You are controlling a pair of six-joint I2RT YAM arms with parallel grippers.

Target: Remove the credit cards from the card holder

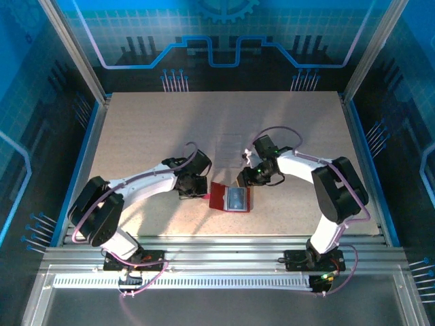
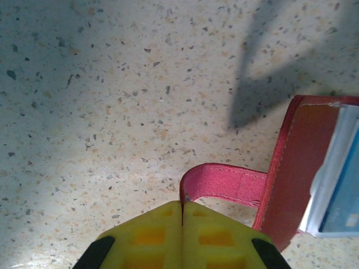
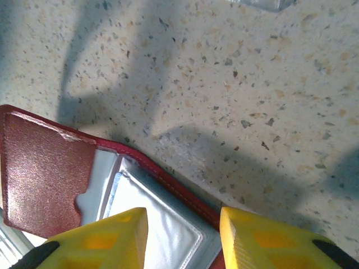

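The card holder's red tab (image 2: 231,180) faces my left gripper, so I should swing the card holder round by it, and my right gripper should take the red cover's edge (image 1: 217,183).
The red card holder (image 1: 221,197) lies open on the table between both arms. In the left wrist view its red tab (image 2: 224,182) curls toward me, and my left gripper (image 2: 182,206) is shut on the tab's end. A blue credit card (image 2: 343,204) shows inside a clear pocket at the right edge of that view. My right gripper (image 3: 182,219) is open and hangs over the holder's far corner. One finger is above the pale grey pocket (image 3: 162,216); the other is above the bare table, outside the red rim (image 3: 168,179). From above, the left gripper (image 1: 202,195) and right gripper (image 1: 243,182) flank the holder.
The speckled tabletop (image 1: 149,136) stretches wide behind and to both sides. A faint see-through rectangular piece (image 1: 228,145) lies just behind the holder; its edge shows at the top of the right wrist view (image 3: 258,4). Metal frame rails (image 1: 217,246) border the near edge.
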